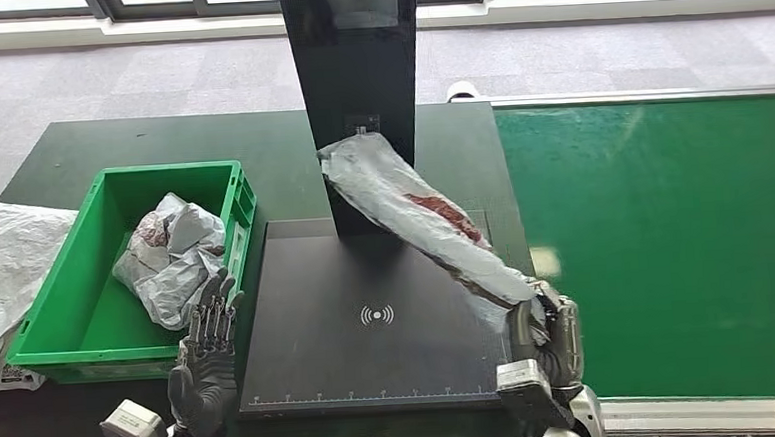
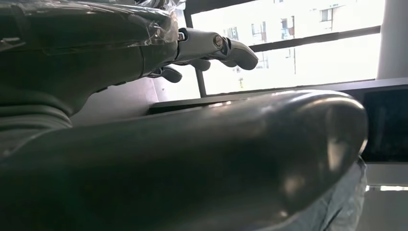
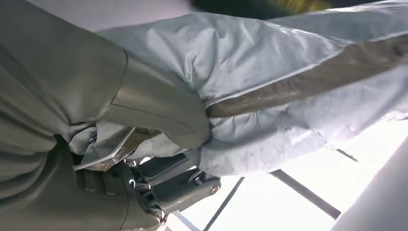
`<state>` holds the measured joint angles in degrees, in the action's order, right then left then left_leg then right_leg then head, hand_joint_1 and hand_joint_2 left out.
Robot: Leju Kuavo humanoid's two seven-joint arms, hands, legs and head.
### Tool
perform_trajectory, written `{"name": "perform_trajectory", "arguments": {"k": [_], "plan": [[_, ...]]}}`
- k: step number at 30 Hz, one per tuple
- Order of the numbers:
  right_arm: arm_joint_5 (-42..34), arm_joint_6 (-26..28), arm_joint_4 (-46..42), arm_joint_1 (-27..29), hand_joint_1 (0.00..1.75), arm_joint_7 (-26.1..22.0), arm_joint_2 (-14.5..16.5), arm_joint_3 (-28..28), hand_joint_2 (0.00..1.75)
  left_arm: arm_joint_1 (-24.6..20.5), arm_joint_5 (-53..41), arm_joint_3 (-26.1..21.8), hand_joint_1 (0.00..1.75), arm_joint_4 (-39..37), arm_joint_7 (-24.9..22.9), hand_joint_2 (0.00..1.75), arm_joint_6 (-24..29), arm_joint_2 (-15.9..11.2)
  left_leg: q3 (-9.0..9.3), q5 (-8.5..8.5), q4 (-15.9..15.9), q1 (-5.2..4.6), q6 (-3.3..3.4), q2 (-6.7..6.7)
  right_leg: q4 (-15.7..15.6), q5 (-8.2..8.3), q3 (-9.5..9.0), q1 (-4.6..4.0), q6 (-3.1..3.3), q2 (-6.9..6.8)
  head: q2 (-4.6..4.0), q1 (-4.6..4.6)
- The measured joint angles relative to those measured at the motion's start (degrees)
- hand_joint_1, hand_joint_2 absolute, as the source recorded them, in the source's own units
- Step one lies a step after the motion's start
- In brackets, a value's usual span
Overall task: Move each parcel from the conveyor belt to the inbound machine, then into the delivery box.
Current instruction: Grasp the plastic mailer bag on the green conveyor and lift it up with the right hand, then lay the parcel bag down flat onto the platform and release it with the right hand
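My gripper is going to place the grey parcel (image 1: 425, 216), which is longer than the green box's width. The parcel will lie at a slant then, with one end over the box's rim.
A long grey plastic parcel (image 1: 418, 212) with a dark red patch lies slanted over the black inbound machine platform (image 1: 371, 360), its far end against the machine's black post (image 1: 355, 90). My right hand (image 1: 545, 335) grips the parcel's near end at the platform's right front corner; the right wrist view shows the thumb (image 3: 159, 108) clamped on the crumpled grey parcel (image 3: 269, 96). My left hand (image 1: 208, 353) hovers with fingers spread, holding nothing, at the near right corner of the green delivery box (image 1: 79, 325). The left wrist view shows its fingers (image 2: 216, 48) extended.
The green box holds a crumpled grey parcel (image 1: 170, 255). A white plastic bag (image 1: 1, 269) lies left of the box. The green conveyor belt (image 1: 665, 234) runs along the right, bare. A dark green table (image 1: 109, 143) carries the box and machine.
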<state>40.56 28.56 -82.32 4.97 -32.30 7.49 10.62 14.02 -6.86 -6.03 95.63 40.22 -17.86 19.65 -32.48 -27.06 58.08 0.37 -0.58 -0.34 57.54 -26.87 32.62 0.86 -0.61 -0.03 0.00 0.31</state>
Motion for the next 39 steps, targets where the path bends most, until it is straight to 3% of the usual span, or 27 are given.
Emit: {"name": "perform_trajectory", "arguments": {"k": [5,10,15,22,23,26,27,39], "plan": [[0.8,-1.1,3.9,-2.1,1.75,0.8,1.4,3.0,1.75,0.0,0.0,0.0,0.00,0.4,0.0,0.00,0.1,0.0,-0.06,0.04,0.0,0.01,-0.06,-0.07,0.0,0.00,0.00,-0.01,0.01,-0.06,-0.01,0.01],[4.5,-8.6,12.1,-6.8,1.75,3.9,3.5,4.1,1.75,0.4,0.2,0.2,0.00,1.9,-0.3,0.00,2.0,0.0,-0.07,0.02,0.0,0.01,-0.08,0.06,0.0,0.01,0.08,-0.02,0.02,0.09,0.00,0.00],[7.0,-9.1,23.3,-11.4,1.75,5.8,5.1,4.2,1.75,1.2,0.4,0.4,0.00,3.0,-0.4,0.00,2.6,0.2,-0.06,0.08,0.0,0.01,-0.10,-0.03,0.0,0.01,0.05,-0.01,0.02,-0.02,-0.01,0.00],[9.4,-10.2,27.0,-11.4,1.75,7.1,5.6,3.5,1.75,1.3,1.0,0.4,0.00,3.1,-0.7,0.00,2.1,0.2,-0.08,0.06,0.0,0.01,-0.14,-0.02,0.0,0.01,0.08,-0.01,0.03,0.00,0.00,0.01],[9.6,-10.3,27.1,-11.3,1.64,7.3,5.6,3.4,1.75,1.3,1.0,0.4,0.00,3.1,-0.8,0.00,2.1,0.2,-0.08,0.05,0.0,0.01,-0.14,-0.02,0.0,0.01,0.08,-0.01,0.03,0.00,0.00,0.01],[10.3,-10.6,26.7,-10.7,0.34,7.8,5.8,3.2,1.75,1.3,1.0,0.4,0.00,3.1,-0.9,0.00,2.0,0.2,-0.08,0.04,0.0,0.01,-0.15,-0.01,0.0,0.00,0.10,-0.01,0.03,0.01,0.00,0.00],[10.6,-10.8,26.2,-10.3,0.00,7.9,5.9,3.1,1.75,1.3,1.1,0.4,0.00,3.1,-1.0,0.00,2.0,0.2,-0.08,0.04,0.0,0.01,-0.15,-0.01,0.0,0.00,0.10,-0.01,0.03,0.01,0.00,0.00],[6.8,-16.7,8.8,-1.6,0.00,4.8,6.5,2.9,1.75,1.5,2.1,0.4,0.00,4.2,-4.3,0.00,3.8,0.2,-0.09,0.04,0.0,0.01,-0.16,0.02,0.0,0.00,0.12,-0.01,0.03,0.04,0.00,0.01]]}}
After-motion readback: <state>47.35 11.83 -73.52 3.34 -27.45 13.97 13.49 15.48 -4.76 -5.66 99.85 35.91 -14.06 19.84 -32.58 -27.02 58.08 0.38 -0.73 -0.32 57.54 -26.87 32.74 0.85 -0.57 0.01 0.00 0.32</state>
